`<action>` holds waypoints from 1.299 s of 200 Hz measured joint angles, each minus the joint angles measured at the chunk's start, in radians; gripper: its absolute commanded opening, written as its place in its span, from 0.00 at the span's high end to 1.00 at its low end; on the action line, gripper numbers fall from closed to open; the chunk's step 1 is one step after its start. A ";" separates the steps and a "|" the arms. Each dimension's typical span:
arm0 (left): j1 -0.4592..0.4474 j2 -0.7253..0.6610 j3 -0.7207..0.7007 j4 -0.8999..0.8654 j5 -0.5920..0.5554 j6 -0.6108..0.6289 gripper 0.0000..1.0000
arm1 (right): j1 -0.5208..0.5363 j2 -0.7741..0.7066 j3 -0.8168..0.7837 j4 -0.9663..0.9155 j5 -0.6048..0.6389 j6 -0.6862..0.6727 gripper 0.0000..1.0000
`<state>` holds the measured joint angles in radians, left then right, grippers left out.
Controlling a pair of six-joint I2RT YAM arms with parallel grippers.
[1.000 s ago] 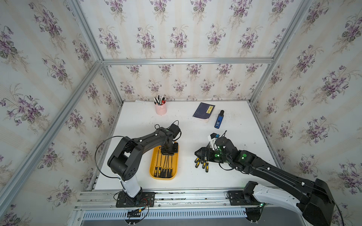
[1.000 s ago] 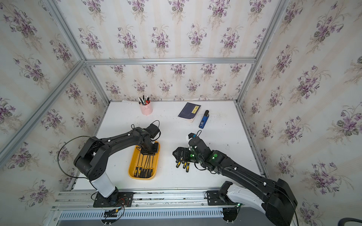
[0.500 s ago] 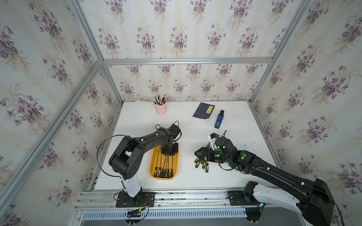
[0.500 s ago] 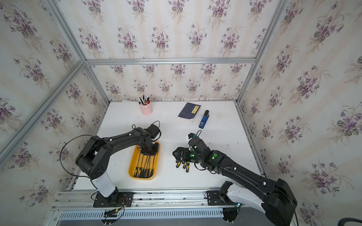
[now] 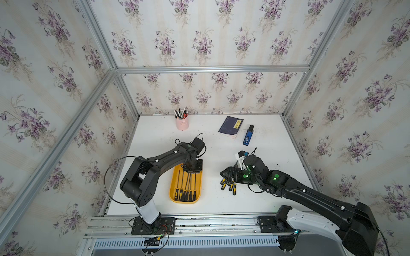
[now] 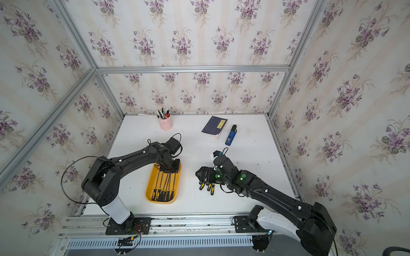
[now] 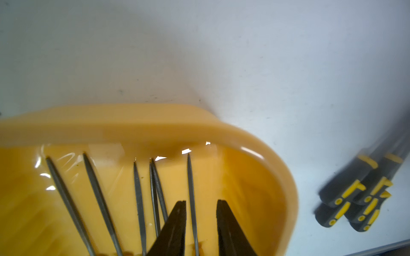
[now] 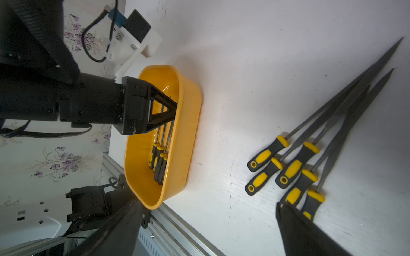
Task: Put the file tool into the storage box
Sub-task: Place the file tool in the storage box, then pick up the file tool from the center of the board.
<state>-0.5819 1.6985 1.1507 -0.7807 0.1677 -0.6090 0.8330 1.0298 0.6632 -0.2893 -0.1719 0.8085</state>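
Note:
I should use my right gripper to separate the nearest handle [image 8: 313, 203] from its neighbour before pinching it, because the file tools' handles [image 8: 299, 185] are crowded against each other.
The storage box [image 5: 172, 196] [image 6: 149, 192] is an orange-yellow tray at front centre, with several black-and-yellow file tools [image 5: 185, 192] [image 6: 163, 195] lying in it. My left gripper [image 5: 191, 171] [image 6: 169, 170] [image 7: 200, 201] [image 8: 176, 110] points down into the tray's far end. Its jaws stand slightly apart around one file shaft [image 7: 192, 188] without pinching it. Several more files [image 5: 228, 185] [image 6: 207, 186] [image 8: 299, 159] [image 7: 355, 199] lie on the table to the right of the box. My right gripper [image 5: 228, 174] [image 6: 203, 174] [image 8: 208, 204] hovers wide open over them, holding nothing.
A pink pen cup [image 5: 182, 123], a dark blue booklet [image 5: 230, 126] and a small blue device [image 5: 247, 137] stand at the back of the white table. An aluminium rail [image 5: 199, 218] runs along the front edge, close to the tray's near end.
My left gripper's jaws have parted and let go of the file shaft, which now rests in the tray. The right arm has not moved.

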 measured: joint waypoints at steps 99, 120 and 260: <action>0.001 -0.219 0.216 -0.138 -0.017 0.063 0.49 | -0.021 0.057 -0.025 -0.112 0.134 0.097 0.17; 0.002 -0.238 0.264 -0.160 -0.007 0.089 0.49 | -0.032 0.092 -0.042 -0.132 0.141 0.127 0.30; 0.013 -0.272 0.272 -0.192 0.058 0.110 0.49 | 0.012 0.329 0.000 -0.139 0.058 0.081 0.64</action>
<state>-0.5686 1.4265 1.4231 -0.9726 0.2253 -0.4992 0.8452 1.3590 0.6636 -0.4282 -0.1139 0.8898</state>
